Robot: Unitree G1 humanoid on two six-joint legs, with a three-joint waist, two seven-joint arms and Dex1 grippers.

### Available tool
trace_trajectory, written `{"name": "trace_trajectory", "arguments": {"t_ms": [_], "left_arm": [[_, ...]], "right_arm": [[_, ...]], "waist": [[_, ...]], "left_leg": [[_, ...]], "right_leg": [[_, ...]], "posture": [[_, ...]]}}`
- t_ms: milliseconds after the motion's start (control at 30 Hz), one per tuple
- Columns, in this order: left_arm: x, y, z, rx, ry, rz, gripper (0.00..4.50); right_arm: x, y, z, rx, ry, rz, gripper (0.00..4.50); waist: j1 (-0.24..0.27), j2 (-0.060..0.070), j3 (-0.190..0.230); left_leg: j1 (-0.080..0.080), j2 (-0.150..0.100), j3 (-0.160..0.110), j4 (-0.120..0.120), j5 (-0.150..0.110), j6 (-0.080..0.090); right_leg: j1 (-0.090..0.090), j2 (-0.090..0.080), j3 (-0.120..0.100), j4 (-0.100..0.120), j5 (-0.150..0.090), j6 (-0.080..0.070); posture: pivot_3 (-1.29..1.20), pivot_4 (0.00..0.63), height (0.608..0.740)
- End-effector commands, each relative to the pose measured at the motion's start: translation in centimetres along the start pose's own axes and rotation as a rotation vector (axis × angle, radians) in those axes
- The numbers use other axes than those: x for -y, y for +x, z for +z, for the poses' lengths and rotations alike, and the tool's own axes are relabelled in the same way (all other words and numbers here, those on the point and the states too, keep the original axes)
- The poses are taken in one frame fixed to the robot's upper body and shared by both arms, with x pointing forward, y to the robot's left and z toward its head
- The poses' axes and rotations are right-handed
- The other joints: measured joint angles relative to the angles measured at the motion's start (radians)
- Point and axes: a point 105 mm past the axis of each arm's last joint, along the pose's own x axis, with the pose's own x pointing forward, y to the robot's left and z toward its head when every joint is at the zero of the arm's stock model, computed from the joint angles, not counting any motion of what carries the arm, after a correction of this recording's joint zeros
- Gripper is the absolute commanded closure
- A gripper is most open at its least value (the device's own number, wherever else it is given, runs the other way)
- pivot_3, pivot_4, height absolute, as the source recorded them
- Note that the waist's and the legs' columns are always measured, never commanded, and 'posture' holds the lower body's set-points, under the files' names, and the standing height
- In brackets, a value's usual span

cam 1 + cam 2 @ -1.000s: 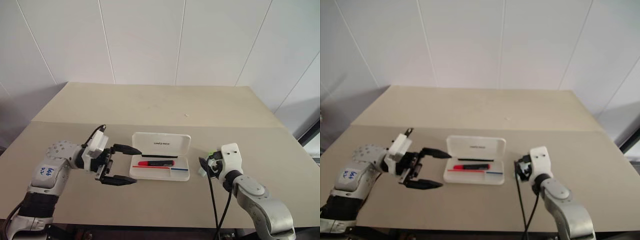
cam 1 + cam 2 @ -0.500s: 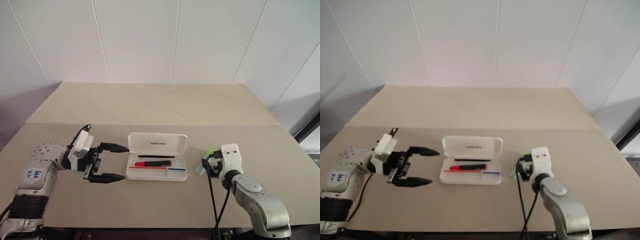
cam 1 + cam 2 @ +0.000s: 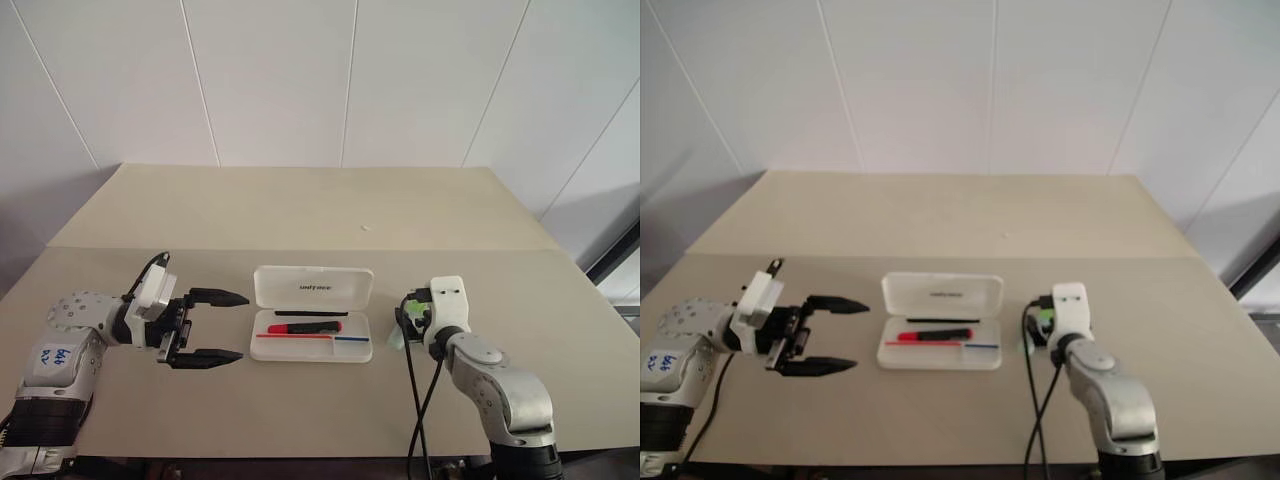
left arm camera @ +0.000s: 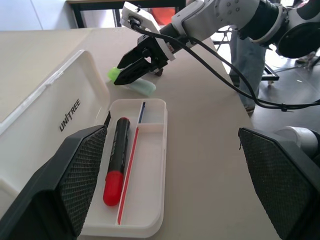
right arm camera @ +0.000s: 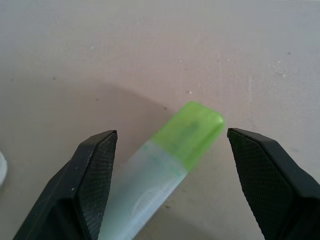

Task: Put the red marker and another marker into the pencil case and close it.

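Note:
The other marker (image 5: 162,167) should fit flat in the pencil case's front strip (image 3: 293,348) when the robot lowers it in, because that strip lies empty along the red line.
The white pencil case (image 3: 352,351) lies open at the table's middle, its lid (image 3: 313,287) standing up at the back. Inside lies the red marker (image 3: 304,327), red with a black section, also clear in the left wrist view as the red marker (image 4: 116,162). The other marker, a pale green highlighter (image 5: 165,160) with a lime cap (image 5: 192,130), lies on the table right of the case. My right gripper (image 3: 408,318) is open and straddles its cap end without touching it. My left gripper (image 3: 242,326) stands open just left of the case, holding nothing.
The beige table (image 3: 300,210) stretches bare behind the case to a white panelled wall. A black cable (image 3: 412,400) trails from my right wrist toward the table's front edge. A seam (image 3: 500,252) crosses the tabletop behind the case.
My left gripper has drawn back to the left, away from the case's end. My right gripper has moved forward over the highlighter's cap. The camera view has shifted slightly.

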Motion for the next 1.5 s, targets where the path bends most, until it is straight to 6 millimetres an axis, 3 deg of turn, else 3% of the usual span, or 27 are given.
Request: {"name": "trace_trajectory", "arguments": {"t_ms": [33, 500, 833, 1033, 1400, 1500], "left_arm": [[0.1, -0.2, 1.0, 0.005, 0.048, 0.011, 0.02], [-0.1, -0.1, 1.2, 0.002, 0.052, 0.017, 0.02], [-0.4, 0.2, 1.2, 0.002, 0.057, 0.009, 0.02], [-0.5, 0.2, 1.3, 0.0, 0.059, 0.01, 0.02], [0.0, 0.0, 1.4, 0.005, 0.056, 0.01, 0.02], [0.0, 0.0, 1.4, 0.004, 0.055, 0.013, 0.0]], "right_arm": [[1.0, -0.1, -0.7, -0.058, 0.001, -0.101, 0.0], [1.7, -1.5, -0.4, -0.127, -0.147, -0.232, 0.0], [0.0, -1.8, 0.3, -0.16, -0.071, -0.224, 0.0], [0.0, -1.4, 0.5, -0.204, -0.023, -0.242, 0.0], [0.6, -0.9, -1.1, -0.357, 0.034, -0.312, 0.0], [0.6, -0.9, -1.1, -0.362, 0.035, -0.315, 0.53]], "waist": [[0.0, 0.0, 0.0], [0.006, -0.002, -0.001], [0.003, -0.002, -0.001], [0.002, -0.002, -0.001], [0.002, -0.002, -0.002], [0.004, -0.002, -0.002]], "left_leg": [[0.0, 0.0, 0.0, 0.0, 0.0, 0.0], [0.0, 0.0, -0.001, -0.001, 0.0, 0.0], [0.0, 0.0, -0.001, -0.002, 0.0, 0.0], [0.0, 0.0, -0.001, -0.003, 0.0, 0.0], [0.0, 0.0, -0.002, -0.004, 0.0, 0.0], [0.0, 0.0, -0.002, -0.004, 0.0, 0.0]], "right_leg": [[0.0, 0.0, 0.0, 0.0, 0.0, 0.0], [0.0, -0.001, -0.002, -0.001, -0.001, -0.001], [0.0, -0.001, -0.002, -0.001, -0.001, -0.002], [-0.001, -0.001, -0.003, -0.001, -0.001, -0.002], [-0.001, -0.001, -0.004, -0.001, -0.001, -0.002], [-0.001, -0.001, -0.004, -0.001, -0.001, -0.002]], "posture": [[0.0, 0.15, 0.74], [0.0, 0.15, 0.74], [0.0, 0.15, 0.74], [0.0, 0.15, 0.74], [0.0, 0.15, 0.74], [0.0, 0.15, 0.74]]}}
